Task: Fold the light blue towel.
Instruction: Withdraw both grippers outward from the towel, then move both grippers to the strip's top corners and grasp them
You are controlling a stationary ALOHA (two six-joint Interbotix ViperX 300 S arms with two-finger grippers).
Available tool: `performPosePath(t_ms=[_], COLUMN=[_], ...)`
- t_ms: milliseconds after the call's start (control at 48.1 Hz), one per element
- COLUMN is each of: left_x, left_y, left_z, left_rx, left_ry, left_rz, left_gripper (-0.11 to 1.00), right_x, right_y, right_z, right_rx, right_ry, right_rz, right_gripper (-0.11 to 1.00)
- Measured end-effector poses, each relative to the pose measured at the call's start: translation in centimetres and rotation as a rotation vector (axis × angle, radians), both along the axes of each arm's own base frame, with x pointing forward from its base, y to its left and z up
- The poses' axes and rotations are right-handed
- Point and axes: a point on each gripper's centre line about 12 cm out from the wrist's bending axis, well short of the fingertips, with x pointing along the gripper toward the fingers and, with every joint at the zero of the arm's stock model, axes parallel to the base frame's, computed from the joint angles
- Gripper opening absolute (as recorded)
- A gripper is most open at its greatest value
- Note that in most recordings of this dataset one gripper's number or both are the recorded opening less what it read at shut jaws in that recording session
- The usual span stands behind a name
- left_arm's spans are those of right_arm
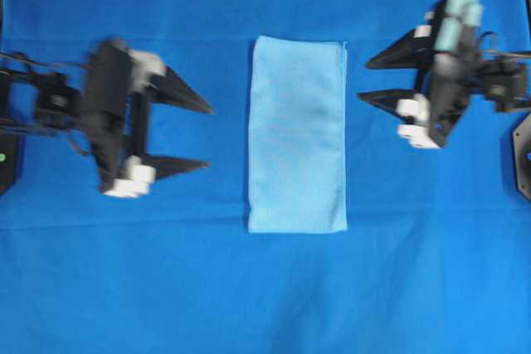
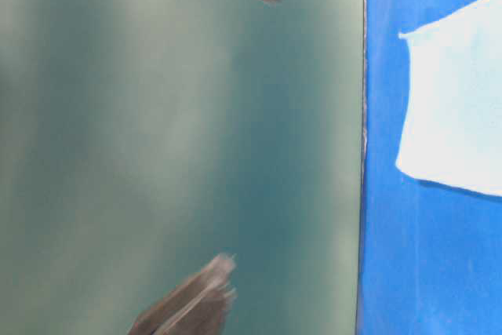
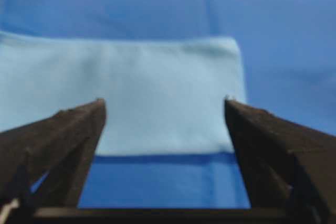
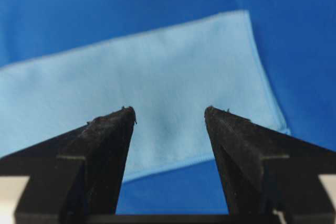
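My left gripper is facing the middle of the light blue towel's long point(image 1: 250, 134) edge, so I should swing it to the towel's upper corner point(image 1: 260, 40) before I fold the towel's upper end down.
The light blue towel point(image 1: 297, 134) lies flat in the middle of the table as a tall narrow rectangle, hemmed edge on the right. My left gripper point(image 1: 209, 137) stands open just left of it, fingers pointing at its long edge, apart from it. My right gripper point(image 1: 363, 80) stands open just right of the towel's upper half, not touching. The left wrist view shows the towel point(image 3: 157, 93) beyond the open left gripper point(image 3: 164, 102). The right wrist view shows the towel point(image 4: 157, 72) slanting beyond the open right gripper point(image 4: 169, 109). Nothing is held.
A royal-blue background cloth point(image 1: 265, 296) covers the table. Black arm bases sit at the left edge point(image 1: 7, 155) and right edge point(image 1: 523, 155). The table-level view shows a blurred greenish backdrop point(image 2: 180, 131), two dark fingers point(image 2: 196, 300) and part of the towel point(image 2: 459, 107).
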Motion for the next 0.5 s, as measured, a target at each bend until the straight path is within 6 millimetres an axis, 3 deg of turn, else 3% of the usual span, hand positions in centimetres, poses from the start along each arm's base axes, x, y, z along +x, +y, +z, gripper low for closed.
performPosePath(t_ms=[125,249,499], left_x=[-2.8,-4.8,-5.0], left_y=[0.6,1.5,2.1], left_z=[0.5,0.3,-0.3], left_rx=[0.004,0.006,0.009], left_ry=[-0.087,-0.152,-0.155], left_rz=[0.022,0.059,0.083], left_gripper=[0.86,0.86,0.86], right_x=[-2.0,-2.9,-2.9], right_y=[0.5,1.0,0.0], right_z=[1.2,1.0,0.5], right_rx=[-0.005,0.000,0.005], right_ry=[-0.090,-0.141,-0.133], right_rz=[0.020,0.048,0.014], right_gripper=[0.60,0.60,0.60])
